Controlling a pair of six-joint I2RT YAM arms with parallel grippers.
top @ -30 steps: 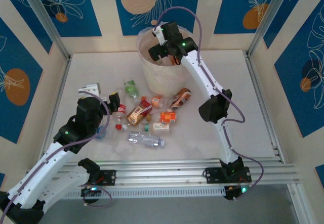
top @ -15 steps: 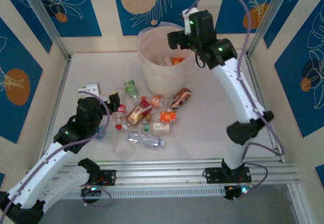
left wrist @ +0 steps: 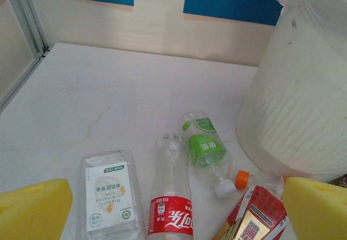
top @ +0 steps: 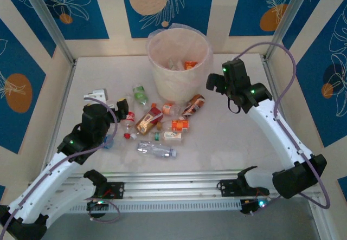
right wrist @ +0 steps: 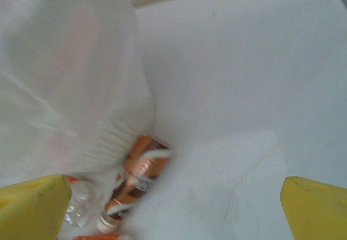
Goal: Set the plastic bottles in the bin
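I keep moving my right gripper down to the bronze bottle's body (top: 193,105) and close around it, since the bronze bottle's bottom end (top: 200,98) is clear of the other bottles.
Several plastic bottles lie on the table in front of the bin (top: 179,75), a tall cream bucket with a clear liner; an orange-labelled bottle (top: 190,65) lies inside it. My left gripper (top: 120,110) hangs open over the left of the pile, above a red-labelled bottle (left wrist: 171,196), a green-labelled one (left wrist: 206,150) and a flat one with a white label (left wrist: 108,196). My right gripper (top: 214,83) is open and empty, high at the bin's right side. In the blurred right wrist view, a bronze bottle (right wrist: 135,180) lies beside the bin wall (right wrist: 70,88).
A clear bottle (top: 154,149) lies nearest the arms, with an orange-labelled bottle (top: 180,125) and a pale-labelled one (top: 172,136) behind it. A small white object (top: 96,95) sits at the pile's left. Aluminium posts and patterned walls close in the table (top: 244,142).
My right arm has swung from over the bin's mouth out to the right beside it. An orange-labelled bottle now shows inside the bin. The left arm has stayed still.
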